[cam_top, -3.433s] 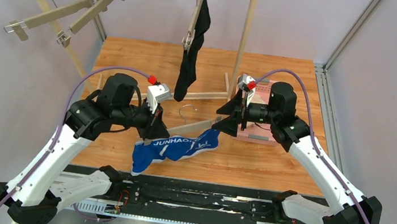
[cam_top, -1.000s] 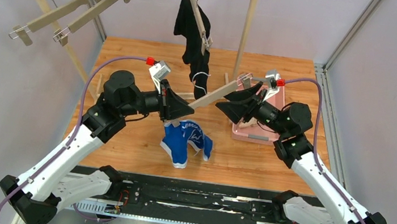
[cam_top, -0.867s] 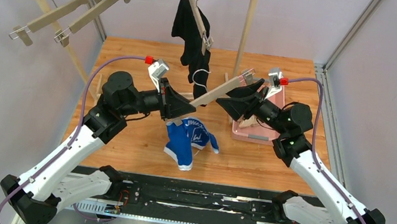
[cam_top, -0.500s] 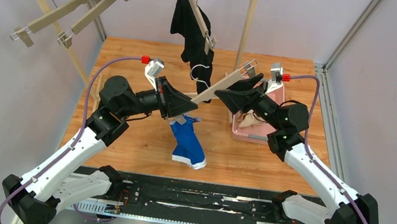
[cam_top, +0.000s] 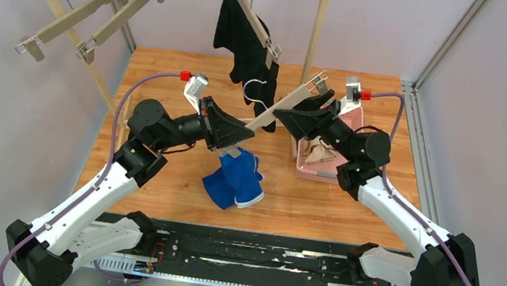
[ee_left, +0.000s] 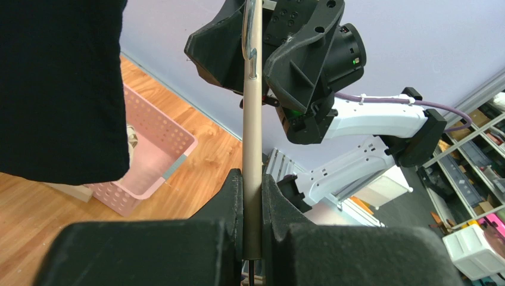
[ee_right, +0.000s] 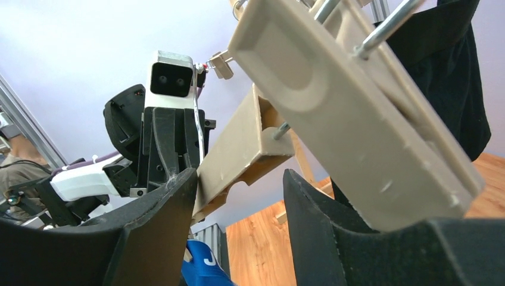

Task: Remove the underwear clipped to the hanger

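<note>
The bar beside the blue underwear's clip [cam_top: 230,152] is pinched in my left gripper, so my right gripper should hold the bar [cam_top: 290,101] while my left gripper squeezes the clip open.
My left gripper [cam_top: 239,131] is shut on the bar of a beige clip hanger [cam_top: 274,111], which slants up to the right above the table. Blue underwear [cam_top: 236,180] with white trim dangles from the hanger's lower end. The right gripper [cam_top: 292,111] sits open at the upper end, its jaws on either side of the bar [ee_right: 232,149], with the end clip [ee_right: 357,119] just in front. Black underwear [cam_top: 244,43] hangs on another hanger from the rail. Cream underwear [cam_top: 320,151] lies in the pink basket [cam_top: 320,173]. In the left wrist view the fingers [ee_left: 235,190] pinch the hanger [ee_left: 252,107].
A wooden clothes rack [cam_top: 314,41] stands at the back, its metal rail carrying two bare hangers [cam_top: 83,20] at the left. The rack's foot bar lies on the table behind the grippers. Both arms meet over the table's middle.
My left arm has raised the hanger and tilted it more steeply. The blue underwear has swung under its lower end. The black underwear's hanger has swayed on the rail.
</note>
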{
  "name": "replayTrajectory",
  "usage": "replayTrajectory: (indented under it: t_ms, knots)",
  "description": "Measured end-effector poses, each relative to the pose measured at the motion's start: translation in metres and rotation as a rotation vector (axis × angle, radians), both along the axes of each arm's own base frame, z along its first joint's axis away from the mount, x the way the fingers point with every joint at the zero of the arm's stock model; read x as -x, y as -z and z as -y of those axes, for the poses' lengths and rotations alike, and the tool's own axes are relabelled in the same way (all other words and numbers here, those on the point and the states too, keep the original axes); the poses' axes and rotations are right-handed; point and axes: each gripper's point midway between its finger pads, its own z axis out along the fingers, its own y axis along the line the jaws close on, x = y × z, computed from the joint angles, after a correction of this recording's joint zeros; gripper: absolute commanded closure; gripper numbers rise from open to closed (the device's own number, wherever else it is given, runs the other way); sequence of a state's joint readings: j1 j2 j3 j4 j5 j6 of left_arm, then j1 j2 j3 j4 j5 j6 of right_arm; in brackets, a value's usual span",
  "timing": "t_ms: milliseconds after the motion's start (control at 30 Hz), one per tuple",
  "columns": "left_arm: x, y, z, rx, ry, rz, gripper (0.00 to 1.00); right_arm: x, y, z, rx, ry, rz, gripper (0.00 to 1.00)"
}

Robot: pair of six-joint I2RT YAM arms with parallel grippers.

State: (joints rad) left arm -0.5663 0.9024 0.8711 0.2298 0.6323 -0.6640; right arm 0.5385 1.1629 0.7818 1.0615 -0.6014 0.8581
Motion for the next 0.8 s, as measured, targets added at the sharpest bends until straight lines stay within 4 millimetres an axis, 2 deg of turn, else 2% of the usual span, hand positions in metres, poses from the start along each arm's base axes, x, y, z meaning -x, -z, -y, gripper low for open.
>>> replayTrajectory:
  t_ms: [100,233,367,533,567,600,633,733,800]
  knots:
    - [-0.001,-0.001,0.0,0.01,-0.004,-0.002,1.0,-0.002,-0.002,-0.002,-0.012,-0.008,-0.002,0.46]
    - [-0.003,-0.004,0.001,0.02,-0.005,0.003,1.0,-0.001,-0.008,-0.004,-0.033,-0.024,0.005,0.55]
    - [-0.006,-0.003,0.002,0.03,-0.011,0.004,1.0,-0.002,-0.011,-0.006,-0.052,-0.041,0.006,0.56]
    - [-0.011,0.001,0.004,0.042,-0.024,-0.006,1.0,-0.005,-0.011,-0.01,-0.066,-0.057,-0.003,0.79]
    - [-0.012,0.001,0.004,0.046,-0.027,-0.005,1.0,-0.004,-0.012,-0.01,-0.072,-0.067,-0.008,0.84]
    - [-0.012,0.0,0.005,0.051,-0.03,-0.001,1.0,-0.003,-0.014,-0.011,-0.078,-0.072,-0.01,0.95]
    - [-0.013,0.0,0.005,0.055,-0.031,0.003,1.0,-0.002,-0.016,-0.01,-0.083,-0.077,-0.012,0.99]
    - [-0.011,-0.004,0.005,0.068,-0.028,0.032,1.0,0.002,-0.023,-0.011,-0.101,-0.098,-0.017,1.0]
    - [-0.01,-0.006,0.005,0.073,-0.025,0.041,0.95,0.004,-0.025,-0.01,-0.108,-0.104,-0.013,0.99]
